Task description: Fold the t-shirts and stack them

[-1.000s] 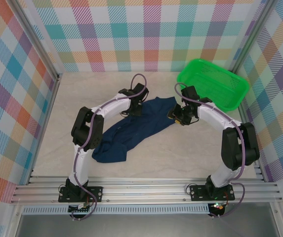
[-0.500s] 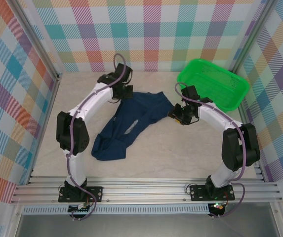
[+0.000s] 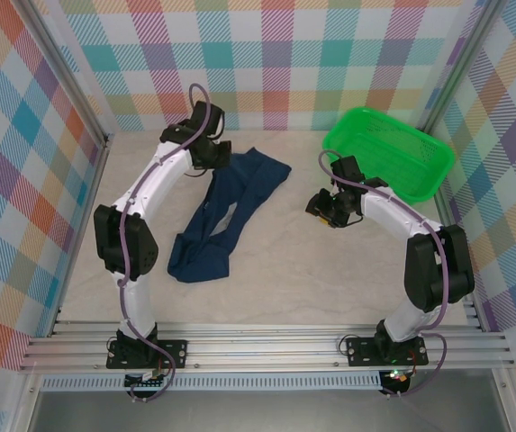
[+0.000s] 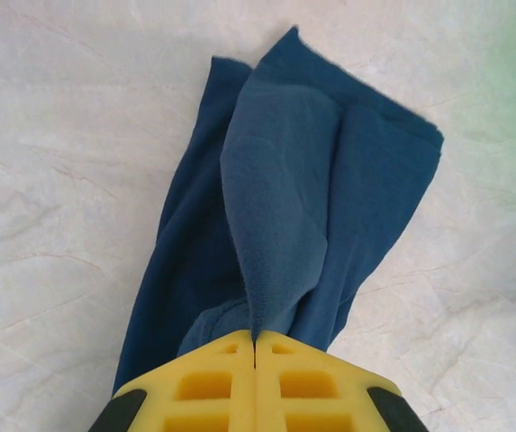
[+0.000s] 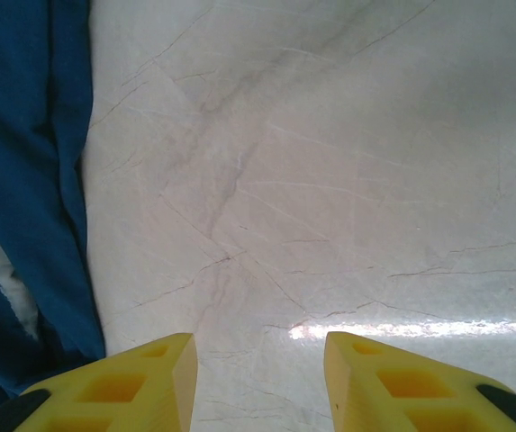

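The navy t-shirt is bunched in a long strip (image 3: 203, 245) and only my left gripper is on it. Next, my right gripper takes cloth before both pull it open.
A dark navy t-shirt (image 3: 226, 211) lies bunched in a long strip across the middle of the table, with a sliver of white print (image 3: 231, 214) showing. My left gripper (image 3: 214, 160) is shut on the shirt's far end; in the left wrist view the navy cloth (image 4: 285, 207) rises into the closed yellow jaws of that gripper (image 4: 256, 340). My right gripper (image 3: 322, 209) hovers over bare table to the right of the shirt, open, with nothing between its yellow fingers (image 5: 145, 382). The shirt's edge (image 5: 23, 180) shows at the left of the right wrist view.
A bright green mesh basket (image 3: 388, 153) sits at the back right, just beyond the right arm. Plaid walls and metal posts enclose the pale marble table (image 3: 312, 279). Bare table lies in front of and to the right of the shirt.
The left gripper has pulled the shirt's far end back and to the left, drawing the cloth away from the right gripper. The right gripper stays put.
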Robot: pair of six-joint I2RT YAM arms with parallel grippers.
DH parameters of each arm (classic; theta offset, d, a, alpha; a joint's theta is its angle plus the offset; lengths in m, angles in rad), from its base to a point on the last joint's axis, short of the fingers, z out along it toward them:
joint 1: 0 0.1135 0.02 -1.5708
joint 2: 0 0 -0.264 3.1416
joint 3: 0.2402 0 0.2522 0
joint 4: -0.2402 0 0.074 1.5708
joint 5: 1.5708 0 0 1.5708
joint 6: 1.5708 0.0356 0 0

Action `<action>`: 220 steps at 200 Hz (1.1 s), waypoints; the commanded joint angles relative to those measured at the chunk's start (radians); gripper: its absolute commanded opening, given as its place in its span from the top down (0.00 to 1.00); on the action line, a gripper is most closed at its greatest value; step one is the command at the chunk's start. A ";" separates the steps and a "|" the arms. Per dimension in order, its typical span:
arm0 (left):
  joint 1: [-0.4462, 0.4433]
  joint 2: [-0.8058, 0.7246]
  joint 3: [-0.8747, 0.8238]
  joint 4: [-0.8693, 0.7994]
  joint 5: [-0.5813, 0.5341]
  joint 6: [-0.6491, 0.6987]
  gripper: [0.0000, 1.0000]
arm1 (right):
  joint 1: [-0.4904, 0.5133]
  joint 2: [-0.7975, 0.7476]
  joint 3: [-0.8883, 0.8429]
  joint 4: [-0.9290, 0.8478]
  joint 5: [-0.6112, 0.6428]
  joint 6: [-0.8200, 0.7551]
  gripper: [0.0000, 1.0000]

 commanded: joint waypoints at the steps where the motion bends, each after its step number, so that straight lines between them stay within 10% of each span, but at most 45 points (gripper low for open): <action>1: 0.000 0.038 0.156 0.024 -0.045 0.002 1.00 | -0.005 -0.022 0.046 0.010 -0.015 -0.015 0.58; 67: 0.000 0.234 0.758 0.243 0.025 0.109 1.00 | -0.021 -0.074 0.076 0.005 -0.018 -0.021 0.58; 102: -0.030 0.172 0.806 0.493 0.182 0.090 1.00 | -0.052 -0.128 0.061 0.002 -0.014 -0.027 0.58; 135: -0.120 0.036 0.778 0.354 0.319 0.175 1.00 | -0.082 -0.198 0.026 0.026 0.026 -0.009 0.57; 162: -0.299 -0.159 0.495 0.087 0.325 0.363 1.00 | -0.083 -0.237 0.016 0.019 0.090 -0.005 0.57; 220: -0.482 -0.917 -0.947 0.040 -0.462 0.033 1.00 | -0.083 -0.263 -0.056 -0.013 0.137 0.009 0.57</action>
